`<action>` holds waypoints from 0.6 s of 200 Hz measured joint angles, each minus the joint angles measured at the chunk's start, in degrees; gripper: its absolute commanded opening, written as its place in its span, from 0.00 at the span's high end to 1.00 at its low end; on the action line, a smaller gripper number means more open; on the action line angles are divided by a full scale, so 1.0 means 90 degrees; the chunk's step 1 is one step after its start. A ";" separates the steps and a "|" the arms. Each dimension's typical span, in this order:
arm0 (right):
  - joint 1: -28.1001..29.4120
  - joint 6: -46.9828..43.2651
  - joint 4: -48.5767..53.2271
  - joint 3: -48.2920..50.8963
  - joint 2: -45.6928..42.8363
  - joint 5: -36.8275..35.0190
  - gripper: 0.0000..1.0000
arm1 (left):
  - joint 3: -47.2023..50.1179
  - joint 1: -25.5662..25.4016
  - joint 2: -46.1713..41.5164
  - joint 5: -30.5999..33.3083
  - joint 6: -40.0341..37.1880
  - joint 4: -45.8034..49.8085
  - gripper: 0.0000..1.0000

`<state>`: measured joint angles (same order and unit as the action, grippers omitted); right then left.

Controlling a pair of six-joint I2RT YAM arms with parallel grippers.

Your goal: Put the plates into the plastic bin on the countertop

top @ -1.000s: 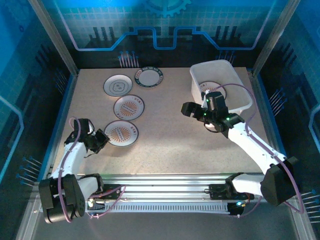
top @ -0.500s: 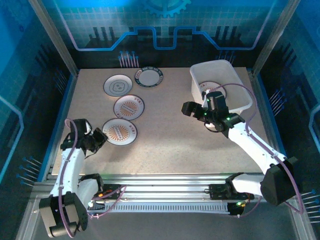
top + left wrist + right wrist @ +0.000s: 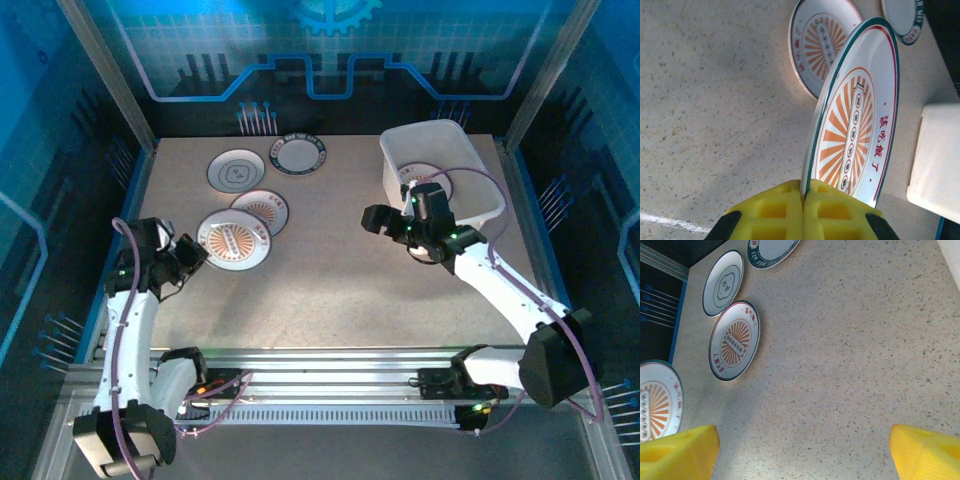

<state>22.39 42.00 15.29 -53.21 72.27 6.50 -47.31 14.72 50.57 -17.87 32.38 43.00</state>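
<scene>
The raised plate's free edge (image 3: pixel 268 236) faces my open right gripper (image 3: pixel 366 218), so my left gripper should keep carrying the plate over until my right gripper closes there.
My left gripper (image 3: pixel 805 197) is shut on the rim of a sunburst plate (image 3: pixel 855 125), which hangs tilted above the countertop (image 3: pixel 330 270) at the left (image 3: pixel 235 240). It overlaps a second sunburst plate (image 3: pixel 268 208) lying flat behind it. Further back lie a grey-motif plate (image 3: pixel 236 170) and a green-rimmed plate (image 3: pixel 300 154). The plastic bin (image 3: pixel 478 170) stands at the back right with plates (image 3: pixel 428 182) inside. My right gripper (image 3: pixel 378 220) hovers open just left of the bin, its yellow fingers (image 3: pixel 677 450) wide apart over bare countertop (image 3: pixel 840 365).
Blue edges and metal rails frame the countertop. In the right wrist view the flat sunburst plate (image 3: pixel 735 340), grey-motif plate (image 3: pixel 722 282) and green-rimmed plate (image 3: pixel 770 249) lie far left. The bin's white wall (image 3: pixel 937 165) is at the right in the left wrist view.
My left gripper has lifted the sunburst plate off the countertop almost straight up. The right arm has stayed still and open.
</scene>
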 measured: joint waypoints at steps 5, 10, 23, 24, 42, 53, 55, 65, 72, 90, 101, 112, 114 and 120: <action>0.0000 0.0000 -0.0002 0.0000 0.0012 0.0005 0.12 | -0.0087 0.0000 0.0005 -0.0002 -0.0017 0.0024 1.00; -0.0002 0.0000 -0.0002 0.0000 0.0027 0.0015 0.12 | -0.0158 0.0000 0.0007 -0.0007 -0.0036 0.0032 1.00; -0.0007 0.0002 -0.0005 0.0000 0.0080 0.0046 0.13 | -0.0272 0.0000 0.0019 -0.0066 -0.0061 0.0032 1.00; -0.0007 0.0000 -0.0005 0.0000 0.0083 0.0049 0.13 | -0.0274 0.0000 0.0022 -0.0070 -0.0063 0.0032 1.00; -0.0007 0.0002 -0.0005 -0.0002 0.0163 0.0126 0.17 | -0.0384 0.0000 0.0100 -0.0214 -0.0095 0.0051 1.00; -0.0010 0.0010 0.0002 -0.0017 0.0219 0.0177 0.20 | -0.0459 -0.0002 0.0180 -0.0321 -0.0100 0.0051 1.00; -0.0010 -0.0007 0.0002 -0.0027 0.0231 0.0187 0.20 | -0.0474 -0.0002 0.0189 -0.0338 -0.0100 0.0049 1.00; -0.0010 -0.0007 0.0010 -0.0087 0.0299 0.0233 0.21 | -0.0559 -0.0036 0.0279 -0.0440 -0.0097 0.0041 1.00; -0.0010 -0.0024 0.0012 -0.0148 0.0347 0.0284 0.21 | -0.0602 -0.0070 0.0328 -0.0508 -0.0097 0.0022 1.00; -0.0010 -0.0051 -0.0007 -0.0260 0.0401 0.0423 0.22 | -0.0692 -0.0260 0.0469 -0.0675 -0.0087 -0.0068 1.00; -0.0012 -0.0053 -0.0090 -0.0270 0.0401 0.0549 0.23 | -0.0721 -0.0425 0.0576 -0.0794 -0.0039 -0.0202 1.00; -0.0017 -0.0049 -0.0168 -0.0270 0.0403 0.0702 0.24 | -0.0738 -0.0624 0.0719 -0.0901 0.0044 -0.0381 1.00; -0.0019 -0.0051 -0.0182 -0.0270 0.0403 0.0738 0.25 | -0.0741 -0.0668 0.0755 -0.0920 0.0073 -0.0423 1.00; -0.0024 -0.0051 -0.0221 -0.0272 0.0403 0.0843 0.25 | -0.0746 -0.0801 0.0862 -0.0974 0.0114 -0.0551 1.00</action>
<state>22.17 41.54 13.30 -55.66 75.90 14.09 -54.02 7.51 58.33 -26.63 33.41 38.04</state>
